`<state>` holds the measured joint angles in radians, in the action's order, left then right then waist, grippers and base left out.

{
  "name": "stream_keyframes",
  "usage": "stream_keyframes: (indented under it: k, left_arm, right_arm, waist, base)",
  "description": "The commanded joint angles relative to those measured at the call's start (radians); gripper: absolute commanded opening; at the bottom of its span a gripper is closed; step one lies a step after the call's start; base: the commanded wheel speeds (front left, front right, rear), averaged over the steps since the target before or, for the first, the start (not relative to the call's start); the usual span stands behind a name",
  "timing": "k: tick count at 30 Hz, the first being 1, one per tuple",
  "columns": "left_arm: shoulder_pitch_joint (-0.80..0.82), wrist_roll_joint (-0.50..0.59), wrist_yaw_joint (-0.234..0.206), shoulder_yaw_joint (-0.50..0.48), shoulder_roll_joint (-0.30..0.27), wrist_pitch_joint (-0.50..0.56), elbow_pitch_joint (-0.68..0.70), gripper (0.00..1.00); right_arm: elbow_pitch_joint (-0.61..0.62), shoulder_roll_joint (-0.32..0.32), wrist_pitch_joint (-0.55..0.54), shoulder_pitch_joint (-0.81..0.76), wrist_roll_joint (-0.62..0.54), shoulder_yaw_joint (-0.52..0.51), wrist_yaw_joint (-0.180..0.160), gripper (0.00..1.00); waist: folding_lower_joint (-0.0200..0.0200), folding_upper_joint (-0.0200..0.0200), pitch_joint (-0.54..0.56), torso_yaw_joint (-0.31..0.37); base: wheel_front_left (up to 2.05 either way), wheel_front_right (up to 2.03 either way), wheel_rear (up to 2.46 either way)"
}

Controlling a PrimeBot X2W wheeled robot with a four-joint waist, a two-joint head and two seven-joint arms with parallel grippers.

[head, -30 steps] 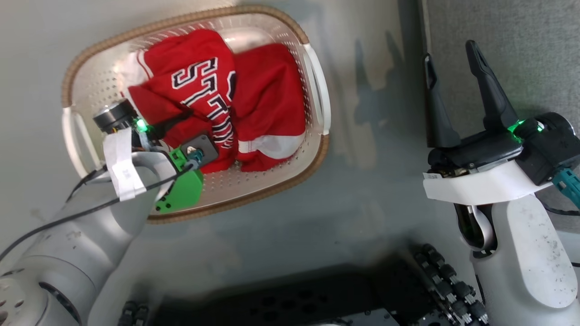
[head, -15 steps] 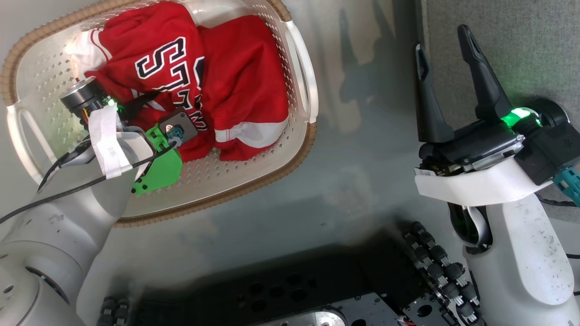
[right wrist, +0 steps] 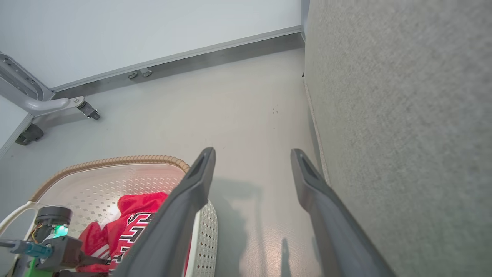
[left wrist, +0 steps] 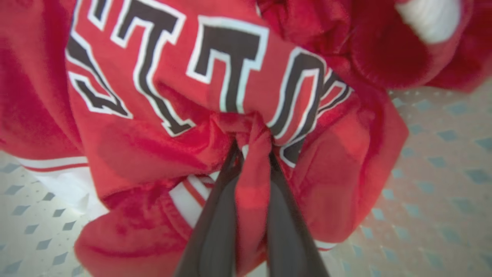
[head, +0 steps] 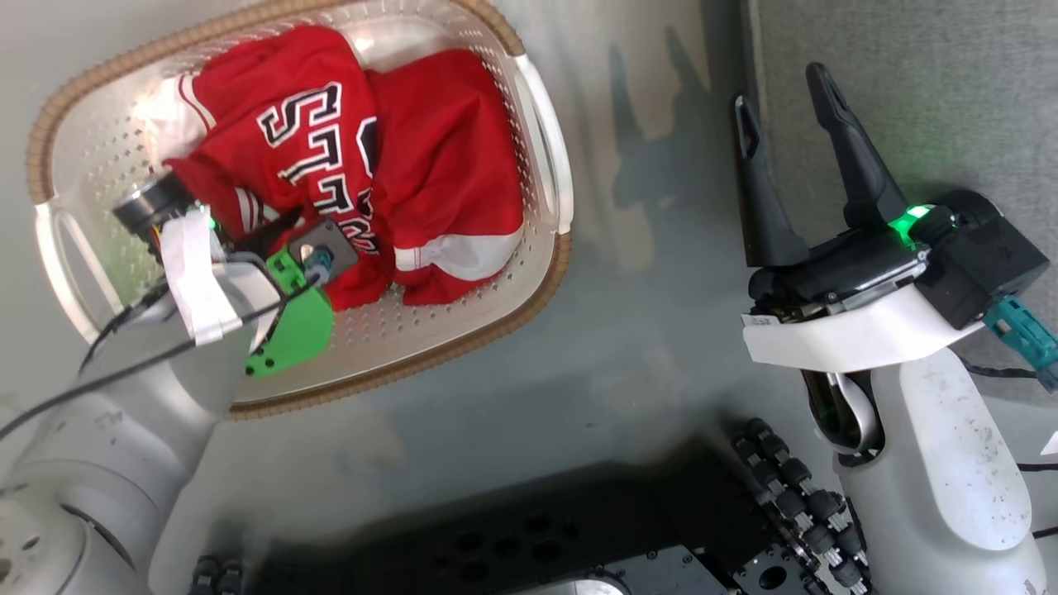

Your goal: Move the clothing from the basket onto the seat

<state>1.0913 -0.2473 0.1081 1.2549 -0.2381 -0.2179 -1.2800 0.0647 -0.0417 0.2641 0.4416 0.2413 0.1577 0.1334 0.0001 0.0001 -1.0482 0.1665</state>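
I expect the lettered clothing (head: 315, 134) to come off by itself when I lift it, because a clear edge (head: 378, 124) separates it from the plain red piece.
The cream perforated basket (head: 541, 140) sits on the floor at the upper left of the head view. Red clothing (head: 430, 149) with white trim lies heaped inside it, one piece bearing black-and-white lettering (head: 318, 157). My left gripper (head: 281, 225) reaches down into the basket at the near edge of the heap. In the left wrist view the left gripper (left wrist: 253, 151) is shut on a bunched fold of the lettered clothing (left wrist: 161, 127). My right gripper (head: 781, 87) stands open and empty in the air, at the edge of the light-grey seat (head: 926, 91).
The grey seat front (right wrist: 403, 115) rises along the right of the right wrist view, beside my open right gripper (right wrist: 252, 152). A wheeled metal stand leg (right wrist: 57, 104) stands near the far wall. My dark base (head: 579, 537) fills the bottom of the head view.
My left gripper has shut on a fold of the lettered red clothing. The head camera has shifted, moving the whole picture. The right gripper has stayed open.
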Motion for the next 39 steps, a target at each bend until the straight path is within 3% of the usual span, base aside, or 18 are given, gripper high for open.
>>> stream_keyframes:
  k: [1, 12, 19, 27, 39]
  left_arm:
    - [-0.022, -0.006, -0.009, -0.002, 0.000, -0.010, -0.003, 0.00]
    - [-0.177, -0.111, -0.042, -0.079, 0.032, -0.048, 0.035, 0.00]
    - [-0.312, -0.178, -0.071, -0.169, 0.020, -0.049, 0.183, 0.00]
    - [-0.458, -0.192, -0.121, -0.267, -0.002, -0.048, 0.357, 0.00]
    - [-0.624, -0.134, -0.156, -0.369, -0.016, -0.048, 0.561, 0.00]
  right_arm:
    - [-0.009, -0.015, 0.001, -0.012, 0.004, -0.014, -0.005, 1.00]
    - [-0.058, -0.011, 0.001, -0.074, -0.006, 0.006, -0.003, 1.00]
    - [-0.103, -0.011, 0.001, -0.156, -0.020, 0.017, -0.003, 1.00]
    - [-0.153, -0.011, 0.001, -0.257, -0.019, 0.031, -0.003, 1.00]
    - [-0.210, -0.011, 0.001, -0.406, 0.002, 0.077, -0.003, 1.00]
  waist:
    - [-0.0001, -0.0001, 0.054, -0.006]
    - [-0.0001, -0.0001, 0.328, -0.032]
    - [-0.0001, -0.0001, 0.528, -0.063]
    - [-0.0001, -0.0001, 0.736, -0.089]
    - [-0.0001, -0.0001, 0.990, -0.091]
  base:
    - [0.00, 0.00, 0.00]
    - [0.00, 0.00, 0.00]
    - [0.00, 0.00, 0.00]
    - [0.00, 0.00, 0.00]
    - [0.00, 0.00, 0.00]
